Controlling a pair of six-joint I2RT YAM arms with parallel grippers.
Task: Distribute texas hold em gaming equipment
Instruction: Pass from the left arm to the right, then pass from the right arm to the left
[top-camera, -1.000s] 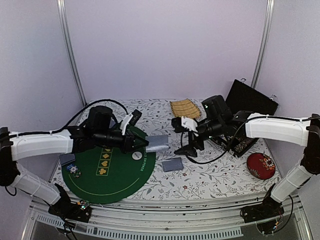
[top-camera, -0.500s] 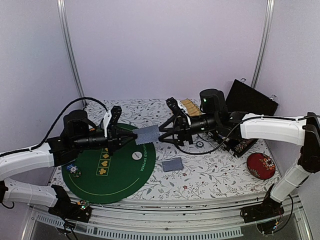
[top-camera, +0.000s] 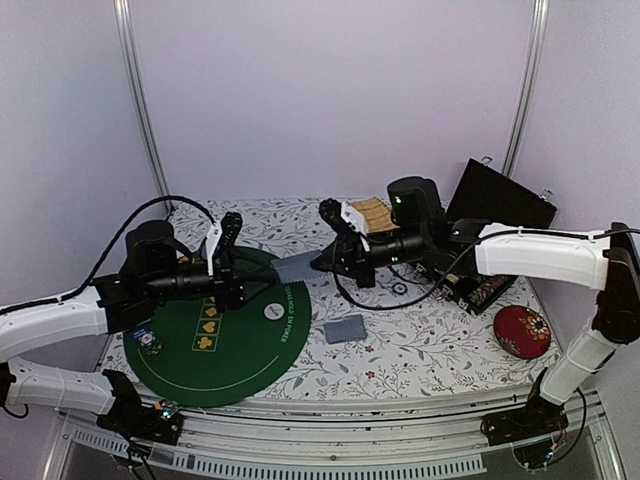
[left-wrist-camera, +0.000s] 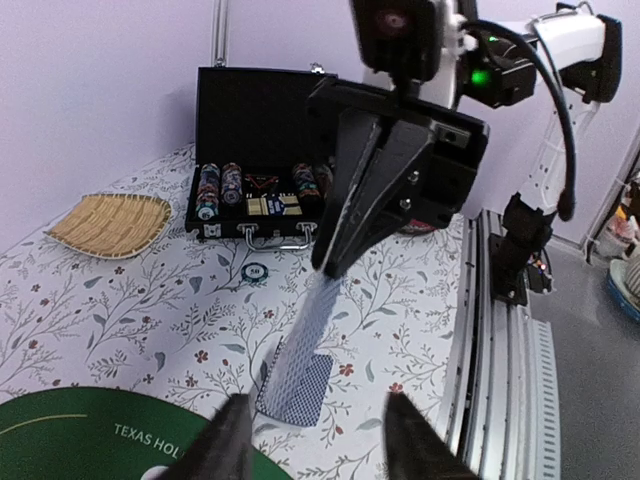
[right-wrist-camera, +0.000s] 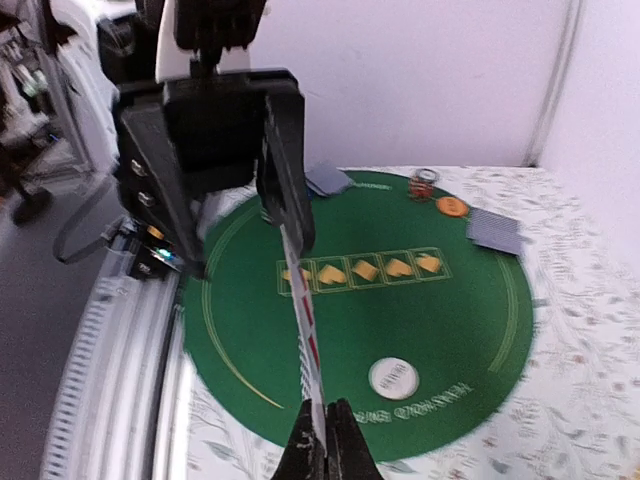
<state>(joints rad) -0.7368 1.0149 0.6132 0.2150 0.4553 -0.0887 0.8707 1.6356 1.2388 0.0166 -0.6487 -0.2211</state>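
Next, my left gripper takes the card's loose end (top-camera: 287, 268) and puts it down by the mat's club square (top-camera: 205, 342), because my right gripper is holding the card far from that square.
A grey-blue-backed playing card (top-camera: 297, 267) hangs in the air over the green mat's right edge. My right gripper (top-camera: 322, 262) is shut on its far end. From the right wrist the card (right-wrist-camera: 305, 330) is seen edge-on with red pips, pinched at the right gripper (right-wrist-camera: 325, 445). My left gripper (top-camera: 240, 262) is open, and its blurred fingers (left-wrist-camera: 225, 445) stand wide apart on either side of the card (left-wrist-camera: 310, 330) without touching it. A small deck (top-camera: 345, 329) lies face down on the floral cloth.
The round green mat (top-camera: 220, 350) carries a white button (top-camera: 272, 311), with chips (top-camera: 150, 340) and cards (top-camera: 135, 318) at its left edge. An open black chip case (top-camera: 490, 200), a tan woven tray (top-camera: 368, 213) and a red cushion (top-camera: 521, 331) lie to the right. A loose chip (left-wrist-camera: 257, 271) rests on the cloth.
The card passed from the left gripper to the right. The right gripper reached left and shut on it, then the left gripper opened and stayed in place.
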